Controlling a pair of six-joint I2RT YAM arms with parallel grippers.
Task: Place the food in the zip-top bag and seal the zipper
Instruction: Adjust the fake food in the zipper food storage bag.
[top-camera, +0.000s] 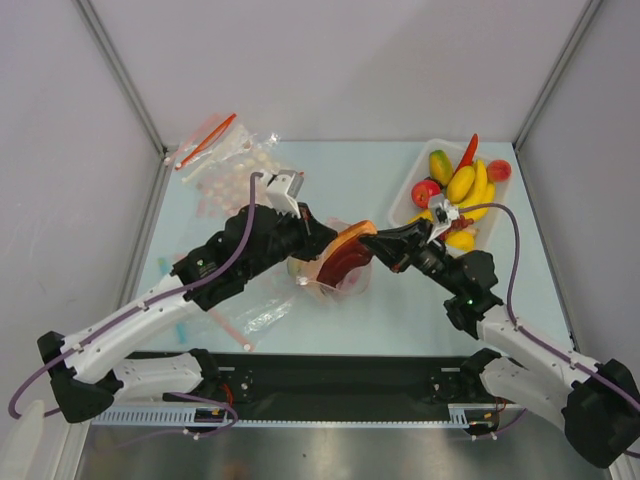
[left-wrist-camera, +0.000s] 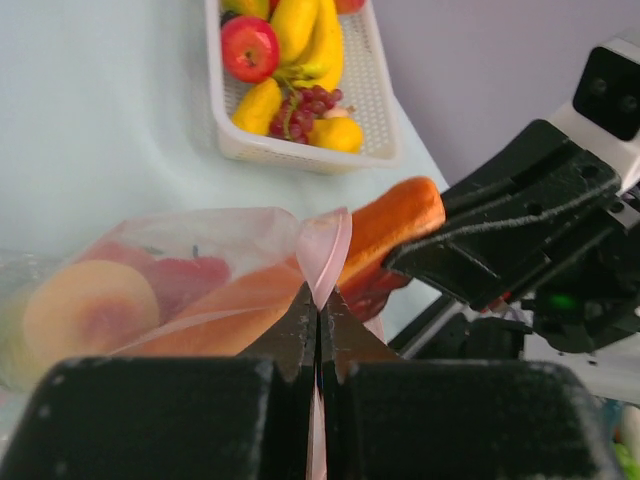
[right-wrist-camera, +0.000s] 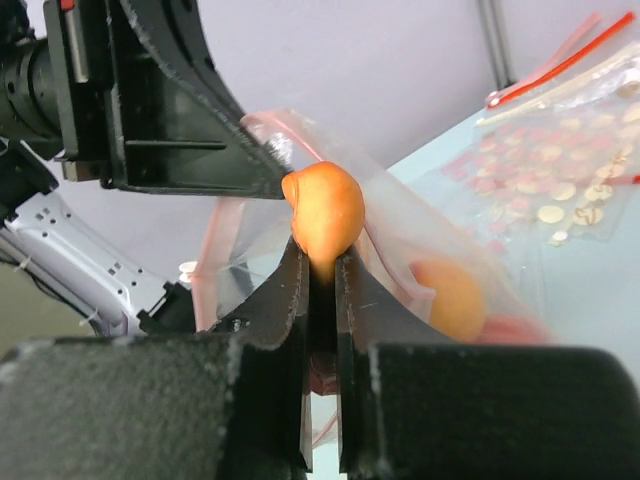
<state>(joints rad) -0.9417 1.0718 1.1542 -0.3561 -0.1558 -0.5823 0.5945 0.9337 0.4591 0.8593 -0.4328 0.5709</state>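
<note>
Next, my left gripper frees the edge (left-wrist-camera: 326, 250) of the bag's opening and my right gripper pushes the orange food piece deeper, since the piece's end (top-camera: 364, 229) sticks out past that opening.
The zip-top bag (top-camera: 335, 278) stands at the table's middle, mouth up, with a peach (left-wrist-camera: 85, 315) and a red piece (left-wrist-camera: 190, 278) inside. My left gripper (top-camera: 312, 240) is shut on the bag's thin mouth edge, and in the left wrist view (left-wrist-camera: 318, 300) pink film is pinched between the fingers. My right gripper (top-camera: 378, 243) is shut on a long, orange and dark red toy food piece (top-camera: 350, 237), held at the bag's mouth. The right wrist view (right-wrist-camera: 322, 262) shows its rounded tip (right-wrist-camera: 323, 210). The pale red zipper strip (right-wrist-camera: 206, 255) runs along the mouth edge.
A white tray (top-camera: 400, 205) at the back right holds bananas, an apple and other toy fruit. Clear bags printed with dots (top-camera: 235, 165), with a red strip (top-camera: 205, 142), lie at the back left. Another clear bag (top-camera: 255, 315) lies near the front left.
</note>
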